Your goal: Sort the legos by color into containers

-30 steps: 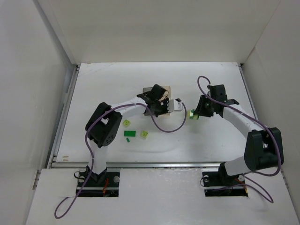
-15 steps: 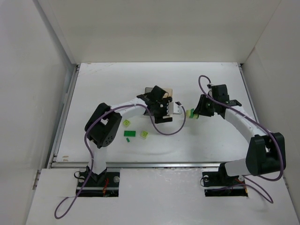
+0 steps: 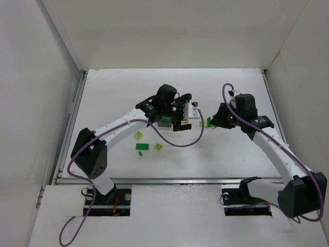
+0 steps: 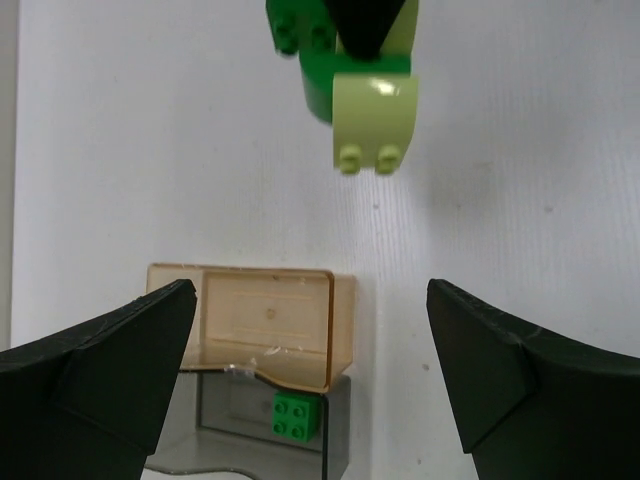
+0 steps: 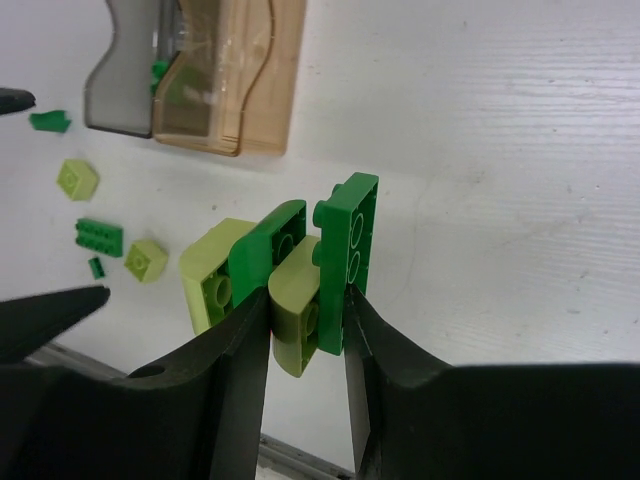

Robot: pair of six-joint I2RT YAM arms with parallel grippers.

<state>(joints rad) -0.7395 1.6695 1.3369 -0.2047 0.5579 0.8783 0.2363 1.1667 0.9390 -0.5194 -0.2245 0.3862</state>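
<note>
The end lime lego [image 4: 375, 115] sticks out clear of my right gripper, so my left gripper should carry on going toward the clump until its fingers close on that lego [image 3: 201, 124].
My left gripper [image 3: 183, 114] hangs wide open above the containers, nothing between its fingers [image 4: 110, 375]. Below it the pale orange-tan bin [image 4: 265, 318] lies joined to the smoky grey bin [image 4: 235, 425], and one dark green lego [image 4: 293, 417] rests in the grey bin. My right gripper [image 5: 307, 300] is shut on a clump of joined dark green and lime legos [image 5: 300, 262], held off the table right of the bins [image 3: 209, 123]. The same clump [image 4: 362, 95] shows at the top of the left wrist view.
Loose legos lie near the table's front left: a lime one [image 3: 138, 135], a dark green plate [image 3: 142, 146], another lime one [image 3: 159, 147] and a tiny green piece [image 3: 140, 154]. White walls enclose the table [image 3: 231, 82] on three sides.
My left gripper went from shut to wide open over the bins, and its arm stretched out with the elbow swinging left. The right gripper edged slightly toward the bins, still holding the clump.
</note>
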